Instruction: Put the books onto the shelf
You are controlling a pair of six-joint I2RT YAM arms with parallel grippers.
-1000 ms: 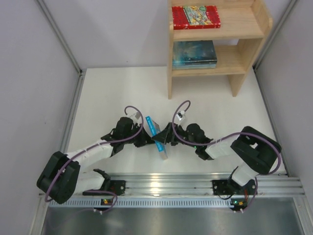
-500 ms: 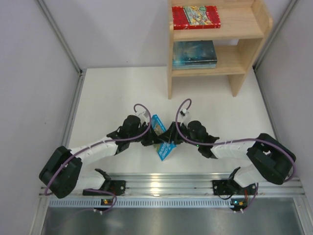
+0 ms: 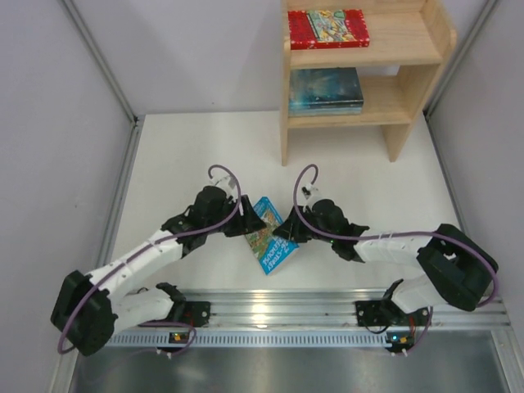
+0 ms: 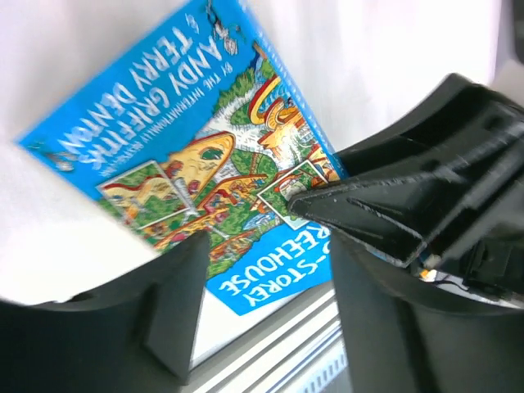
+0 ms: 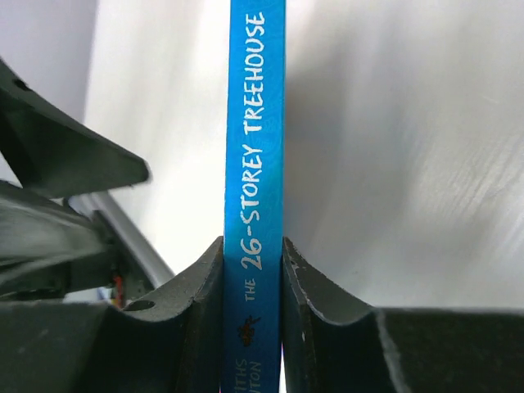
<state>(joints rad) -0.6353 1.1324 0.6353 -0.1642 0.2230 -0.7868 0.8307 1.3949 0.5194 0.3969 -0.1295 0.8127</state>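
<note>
The blue book (image 3: 272,255) is tilted in my right gripper, so my left gripper should hold the book's open edge (image 4: 131,232) while my right gripper grips the book's spine at a straighter angle.
The bright blue book (image 3: 270,238) hangs low over the table near the front rail, cover up, between both arms. My right gripper (image 3: 288,230) is shut on its spine (image 5: 256,147), both pads pressed flat against it (image 5: 253,270). My left gripper (image 3: 247,226) stands open just left of the book, and its fingers straddle the cover (image 4: 188,139) without touching (image 4: 266,319). On the wooden shelf (image 3: 409,42) at the back right, a red book (image 3: 327,27) lies on the top tier and a dark teal book (image 3: 325,90) on the lower tier.
A metal rail (image 3: 278,307) runs along the near table edge just below the book. Grey walls close the table in on the left and right. The shelf's right half is bare wood on both tiers.
My left gripper has opened, let go of the blue book and drawn back a little. My right gripper has shut on the spine. The book has turned from edge-up to cover-up.
</note>
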